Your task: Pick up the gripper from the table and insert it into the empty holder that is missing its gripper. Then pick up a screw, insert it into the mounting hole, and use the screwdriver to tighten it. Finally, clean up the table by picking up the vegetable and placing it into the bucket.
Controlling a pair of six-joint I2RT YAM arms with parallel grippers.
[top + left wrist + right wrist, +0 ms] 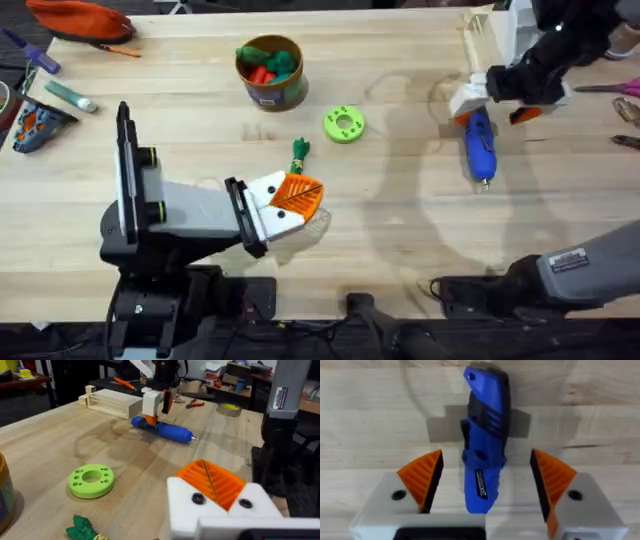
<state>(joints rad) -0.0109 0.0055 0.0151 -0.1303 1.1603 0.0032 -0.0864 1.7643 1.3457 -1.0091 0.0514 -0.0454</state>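
I expect the blue screwdriver (480, 150) to light up at its tip when I squeeze it, because a black trigger (465, 430) sticks out from the side of the screwdriver's body, toward a gripper finger.
The blue screwdriver (482, 148) lies on the table at the right, tip toward the front. My right gripper (492, 108) hangs open over its rear end, orange pads (422, 480) on either side of the body (485, 425), apart from it. My left gripper (300, 195) hangs well above the table at centre-left, shut, with both orange pads seated in their white holders (260, 502) and pressed together (212, 485). The green vegetable (299, 153) lies just beyond it. The tan bucket (270, 90) stands at the back with toy vegetables inside. A loose gripper piece and a screw are out of view.
A lime-green disc (344, 124) with holes lies between the bucket and the screwdriver. A pale wooden box (480, 40) stands at the back right. A marker pen (70, 95) and an orange pouch (80, 18) sit far left; hand tools (625, 90) lie at the right edge.
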